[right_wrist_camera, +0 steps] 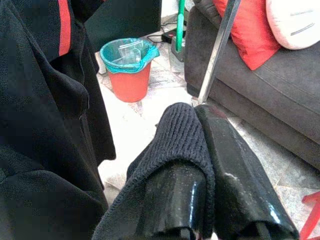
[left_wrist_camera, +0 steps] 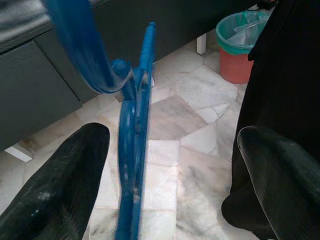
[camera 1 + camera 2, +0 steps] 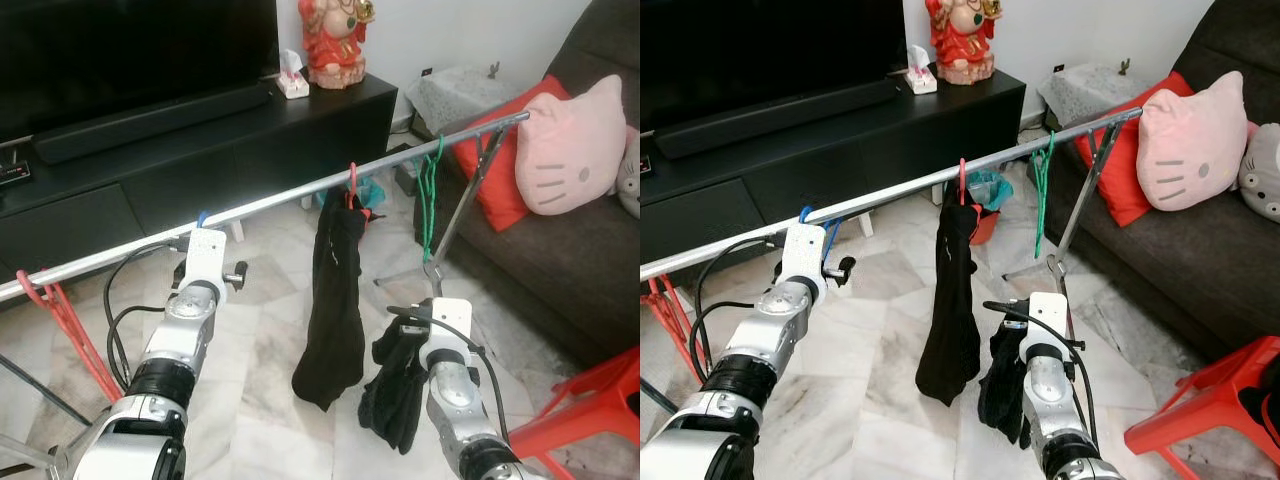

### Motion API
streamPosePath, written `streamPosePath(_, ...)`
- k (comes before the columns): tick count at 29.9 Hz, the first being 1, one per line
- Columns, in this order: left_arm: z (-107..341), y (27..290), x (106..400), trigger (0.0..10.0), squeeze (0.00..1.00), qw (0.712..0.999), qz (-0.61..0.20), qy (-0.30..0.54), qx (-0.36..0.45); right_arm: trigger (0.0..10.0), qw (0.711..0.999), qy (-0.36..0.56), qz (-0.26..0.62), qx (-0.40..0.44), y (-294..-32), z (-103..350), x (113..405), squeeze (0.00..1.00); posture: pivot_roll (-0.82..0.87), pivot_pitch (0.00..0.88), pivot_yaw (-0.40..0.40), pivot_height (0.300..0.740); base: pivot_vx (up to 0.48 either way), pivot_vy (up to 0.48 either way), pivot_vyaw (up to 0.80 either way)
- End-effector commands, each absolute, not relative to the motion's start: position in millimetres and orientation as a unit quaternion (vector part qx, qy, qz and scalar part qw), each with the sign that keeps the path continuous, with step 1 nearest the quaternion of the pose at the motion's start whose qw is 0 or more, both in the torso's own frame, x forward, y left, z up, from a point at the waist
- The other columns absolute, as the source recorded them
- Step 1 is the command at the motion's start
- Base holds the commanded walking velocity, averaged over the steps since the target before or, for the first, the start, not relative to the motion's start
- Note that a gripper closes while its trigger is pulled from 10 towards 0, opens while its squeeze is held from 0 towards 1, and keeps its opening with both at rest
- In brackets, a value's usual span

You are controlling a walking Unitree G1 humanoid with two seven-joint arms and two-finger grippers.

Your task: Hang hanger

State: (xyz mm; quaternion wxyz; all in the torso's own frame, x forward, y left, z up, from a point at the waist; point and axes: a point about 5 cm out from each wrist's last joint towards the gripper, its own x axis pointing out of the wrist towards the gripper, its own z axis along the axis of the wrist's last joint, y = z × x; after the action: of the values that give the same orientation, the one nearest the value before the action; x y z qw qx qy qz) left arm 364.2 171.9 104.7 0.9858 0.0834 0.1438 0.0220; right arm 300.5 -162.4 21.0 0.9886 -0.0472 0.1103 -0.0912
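Observation:
My gripper will bring only the empty blue hanger [image 2: 131, 150] off the rail when I lift, since a clear gap [image 2: 192, 155] keeps it apart from the long black garment.
A silver clothes rail [image 3: 290, 198] runs slanting across in front of me. The blue hanger [image 2: 132, 150] has its hook over the rail [image 3: 203, 216]. My left gripper [image 2: 172, 134] is open just below the rail, its fingers [image 2: 75, 170] wide apart on either side of the hanger without touching it. Lower down, my right gripper [image 1: 197, 112] is shut on a black knitted garment [image 1: 175, 135], which hangs limp from it [image 3: 395, 390]. A long black garment [image 3: 335, 300] hangs on a red hanger at mid rail, and a bare green hanger [image 3: 430, 190] hangs further right.
Red hangers [image 3: 70, 325] hang at the rail's left end. A black TV console [image 3: 200, 150] stands behind, and a dark sofa [image 3: 560, 250] with cushions is to the right. A red stool [image 3: 590, 410] is at lower right. An orange bin [image 1: 129, 70] sits near the rack's leg [image 1: 217, 50].

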Motion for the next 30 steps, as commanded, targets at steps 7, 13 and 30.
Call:
streamPosePath(7, 97.3, 172.9, 366.2, 10.0, 0.00, 0.985, 0.042, 0.150, 0.071, 10.0, 0.990, 0.100, -0.087, -0.042, -160.5, 27.3, 306.5, 0.00, 0.05, 0.000, -0.006, 0.740, 0.000, 0.000, 0.00)
streamPosePath(13, 93.5, 170.6, 366.1, 10.0, 0.00, 0.985, 0.040, 0.151, 0.069, 10.0, 0.990, 0.100, -0.086, -0.042, -160.5, 27.3, 306.5, 0.00, 0.05, 0.000, -0.006, 0.740, 0.000, 0.000, 0.00)
streamPosePath(30, 87.2, 171.0, 364.5, 0.0, 0.00, 0.986, 0.039, 0.151, 0.067, 10.0, 0.990, 0.103, -0.083, -0.042, -159.9, 27.0, 307.0, 0.00, 0.05, 0.000, -0.015, 0.740, 0.000, 0.000, 0.00)
